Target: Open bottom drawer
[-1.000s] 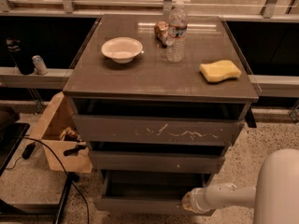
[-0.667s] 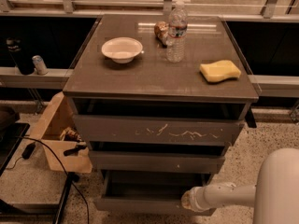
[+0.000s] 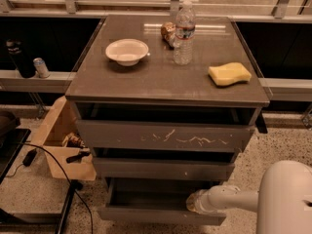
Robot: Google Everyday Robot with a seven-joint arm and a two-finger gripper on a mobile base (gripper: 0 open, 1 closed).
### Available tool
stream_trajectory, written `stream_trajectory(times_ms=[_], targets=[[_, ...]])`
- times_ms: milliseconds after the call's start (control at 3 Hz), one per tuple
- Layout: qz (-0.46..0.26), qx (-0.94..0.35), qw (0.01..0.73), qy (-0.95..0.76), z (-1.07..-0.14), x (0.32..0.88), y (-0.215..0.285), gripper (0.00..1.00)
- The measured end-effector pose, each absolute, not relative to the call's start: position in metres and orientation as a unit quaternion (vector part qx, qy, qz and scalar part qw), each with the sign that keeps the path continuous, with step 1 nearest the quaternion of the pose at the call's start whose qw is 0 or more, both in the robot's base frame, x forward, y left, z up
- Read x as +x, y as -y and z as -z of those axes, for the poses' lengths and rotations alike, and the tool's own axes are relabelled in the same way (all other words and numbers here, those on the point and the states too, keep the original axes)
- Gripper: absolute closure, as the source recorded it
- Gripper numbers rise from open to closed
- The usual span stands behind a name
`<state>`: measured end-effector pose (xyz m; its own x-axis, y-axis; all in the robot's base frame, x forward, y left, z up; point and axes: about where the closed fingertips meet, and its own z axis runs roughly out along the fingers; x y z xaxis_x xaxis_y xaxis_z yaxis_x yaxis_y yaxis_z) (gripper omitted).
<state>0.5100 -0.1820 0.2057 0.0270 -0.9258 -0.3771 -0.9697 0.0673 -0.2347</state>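
Note:
The bottom drawer is only partly open and has the robot's gripper at its front edge (image 3: 161, 211), so the gripper should reach inside behind the front (image 3: 183, 203) and pull the drawer out farther.
The bottom drawer (image 3: 161, 215) is the lowest, slim grey front of the cabinet, pulled out toward me so its grey inside (image 3: 151, 199) shows. Above it are the middle front (image 3: 163, 169) with a small white speck and the taller top front (image 3: 163, 136) with white scratches, both pulled out a little. My gripper (image 3: 193, 202) reaches in from the right on a white arm and sits at the right end of the bottom drawer, over its front edge.
The cabinet top (image 3: 161, 84) holds a white bowl (image 3: 127, 51), a water bottle (image 3: 184, 33), a brown object (image 3: 168, 32) and a yellow sponge (image 3: 229, 73). A cardboard box (image 3: 61, 145) and a black cable (image 3: 53, 165) lie on the floor at the left. My white base (image 3: 285, 199) is at the bottom right.
The bottom drawer is still where it was, but my gripper has moved up and a little left, over its front edge. Nothing else has moved.

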Motion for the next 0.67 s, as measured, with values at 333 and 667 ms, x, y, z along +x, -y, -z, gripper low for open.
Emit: stream_trajectory(times_ms=[333, 667], targets=[[-0.052, -0.681, 0.217, -0.697, -0.1984, 0.5099, 0.1824, 1.0], [-0.053, -0.681, 0.217, -0.697, -0.1983, 0.5099, 0.1823, 0.74]])
